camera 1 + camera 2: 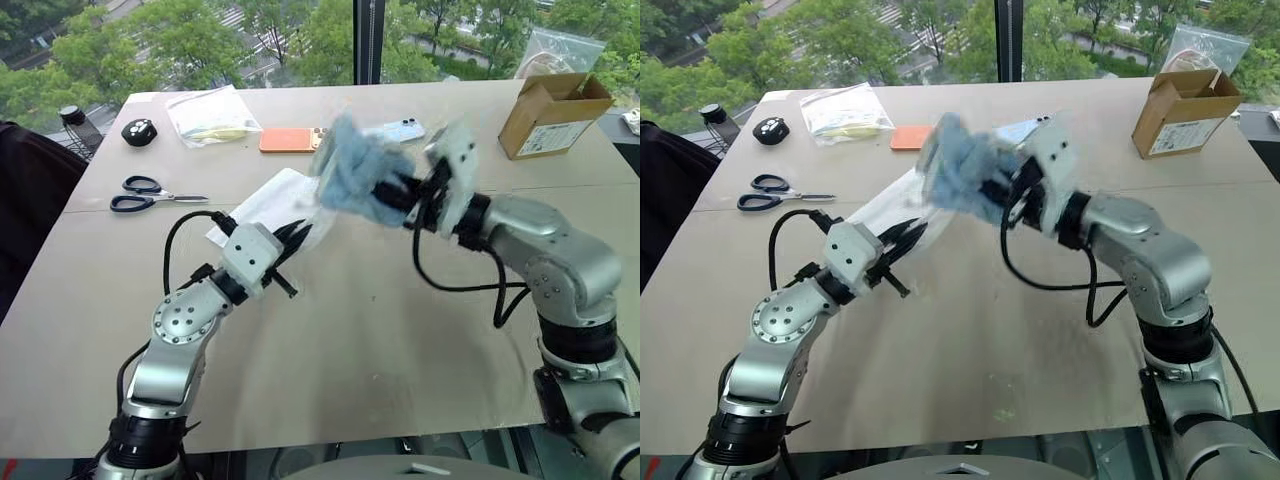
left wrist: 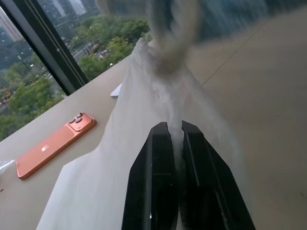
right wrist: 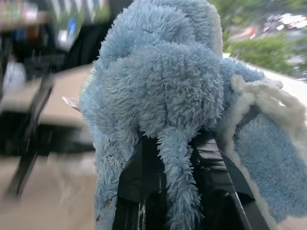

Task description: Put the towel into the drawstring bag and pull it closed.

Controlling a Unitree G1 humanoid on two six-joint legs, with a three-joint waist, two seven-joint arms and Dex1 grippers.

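Observation:
Next, I move my right gripper back, lower the towel (image 1: 352, 172) and push it into the bag's opening (image 1: 319, 228) next to my left gripper, because the towel is high above the bag's raised end.
The light-blue fluffy towel (image 1: 355, 175) hangs bunched in the air above the middle of the table, and my right gripper (image 1: 392, 196) is shut on it; the right wrist view has the towel (image 3: 163, 91) pinched between the black fingers (image 3: 139, 177). The white semi-sheer drawstring bag (image 1: 275, 205) lies on the table just left of the towel, one edge lifted. My left gripper (image 1: 298, 232) is shut on that edge, with the bag's fabric (image 2: 144, 143) squeezed between its fingertips (image 2: 160, 139). The towel hovers right above the bag's raised end.
Scissors (image 1: 150, 193) lie at the left. An orange phone (image 1: 290, 139), a light phone (image 1: 405, 130), a clear plastic bag (image 1: 210, 115) and a small black object (image 1: 139, 130) sit at the back. A cardboard box (image 1: 550, 113) stands at the back right.

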